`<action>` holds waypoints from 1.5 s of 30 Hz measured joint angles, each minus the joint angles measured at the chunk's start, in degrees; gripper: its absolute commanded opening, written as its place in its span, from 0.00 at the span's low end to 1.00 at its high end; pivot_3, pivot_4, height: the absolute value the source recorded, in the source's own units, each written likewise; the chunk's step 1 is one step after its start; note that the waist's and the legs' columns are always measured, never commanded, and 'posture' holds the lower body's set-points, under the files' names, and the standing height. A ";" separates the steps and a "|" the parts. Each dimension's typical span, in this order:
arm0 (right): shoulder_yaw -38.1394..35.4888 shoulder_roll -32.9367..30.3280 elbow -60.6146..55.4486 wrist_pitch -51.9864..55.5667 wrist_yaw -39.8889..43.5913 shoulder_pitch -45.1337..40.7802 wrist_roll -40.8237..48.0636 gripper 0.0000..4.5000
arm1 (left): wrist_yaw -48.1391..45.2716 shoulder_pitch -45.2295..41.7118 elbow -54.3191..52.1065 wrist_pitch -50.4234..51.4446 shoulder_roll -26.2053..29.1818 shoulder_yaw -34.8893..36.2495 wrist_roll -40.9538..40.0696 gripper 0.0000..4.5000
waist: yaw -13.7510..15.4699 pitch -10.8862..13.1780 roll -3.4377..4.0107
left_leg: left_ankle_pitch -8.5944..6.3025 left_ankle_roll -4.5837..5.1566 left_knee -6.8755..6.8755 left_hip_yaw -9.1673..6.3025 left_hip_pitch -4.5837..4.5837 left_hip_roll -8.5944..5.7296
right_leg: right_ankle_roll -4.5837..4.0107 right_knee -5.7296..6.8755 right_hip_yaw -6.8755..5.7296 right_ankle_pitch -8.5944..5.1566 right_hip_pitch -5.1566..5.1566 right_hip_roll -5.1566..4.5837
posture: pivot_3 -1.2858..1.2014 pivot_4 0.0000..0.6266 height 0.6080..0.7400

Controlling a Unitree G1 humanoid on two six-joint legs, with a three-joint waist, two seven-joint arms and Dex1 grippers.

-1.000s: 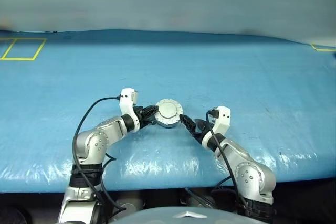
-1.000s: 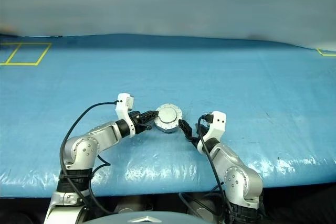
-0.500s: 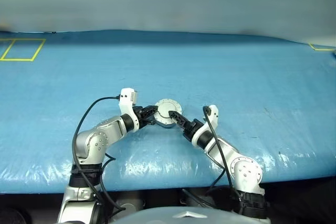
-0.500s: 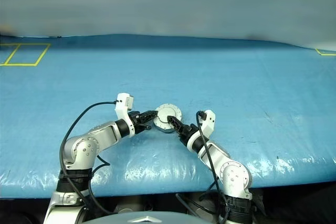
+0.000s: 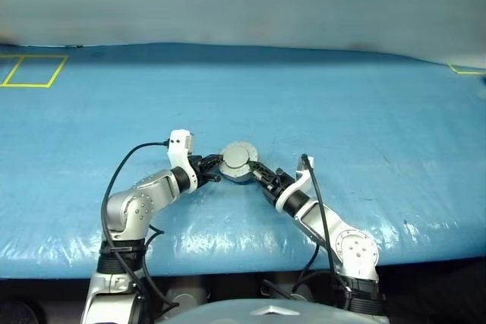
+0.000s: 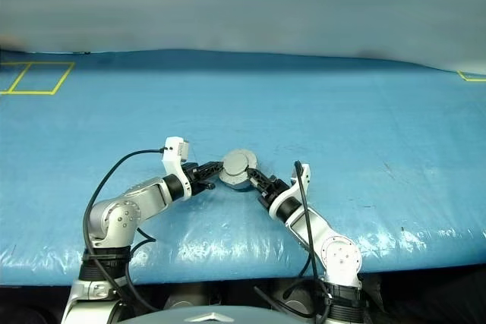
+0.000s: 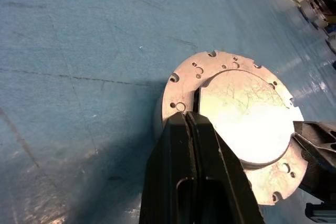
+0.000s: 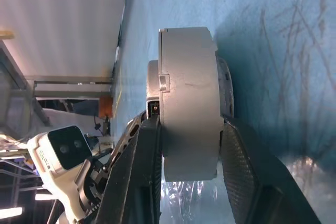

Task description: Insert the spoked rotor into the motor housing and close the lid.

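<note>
My left gripper should open and clamp the motor housing across both its sides (image 5: 234,166), because the gripper's shut fingers are resting on the motor housing's edge (image 7: 182,103) beside the lid.
The motor housing (image 5: 238,161), a round grey puck, sits on the blue table between both grippers. Its lid (image 7: 247,124), a smooth grey disc, lies flat on top over a silver flange (image 7: 181,85) with small holes. My left gripper (image 7: 188,116) is shut, its tips resting on the flange edge at the housing's left. My right gripper (image 8: 191,121) reaches in from the right, one finger (image 8: 149,171) on each flat face of the housing (image 8: 189,98). The spoked rotor is hidden.
Blue sheeting (image 5: 342,111) covers the whole table, wrinkled and shiny near the front edge (image 5: 228,256). A yellow tape rectangle (image 5: 34,70) marks the far left corner and a yellow tape line (image 5: 465,70) the far right.
My right gripper rolled over, moved left onto the housing and narrowed its jaws around it. The housing shifted slightly left. My left gripper shifted slightly left.
</note>
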 measured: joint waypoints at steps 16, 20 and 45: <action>2.77 -0.04 -0.46 -0.83 -1.56 1.25 2.35 0.27 | 0.53 2.14 -0.05 -6.97 -4.74 3.87 -0.90 0.09 | -0.43 0.01 0.01 | 0.00 0.00 0.00 0.01 -0.04 0.04 | 0.00 0.02 0.01 0.01 -0.07 0.03 | 0.52 0.24 1.00; 2.80 -0.04 -0.50 -1.79 -2.65 1.61 4.35 0.27 | 2.82 3.40 -0.56 -5.76 -5.68 9.08 -4.95 0.37 | -0.37 0.01 0.00 | 0.00 0.01 0.00 0.01 -0.10 0.02 | 0.07 0.01 0.01 0.04 -0.08 0.02 | 0.52 0.24 1.00; 6.53 0.02 -0.48 -9.05 -5.12 -4.09 10.83 0.27 | 19.81 13.98 0.18 -3.70 -14.70 13.82 -51.05 1.00 | -0.02 0.16 -0.08 | -0.08 0.19 0.57 -0.14 -0.63 -0.05 | 0.33 -0.01 -0.04 0.22 -0.25 0.03 | 0.52 0.24 1.00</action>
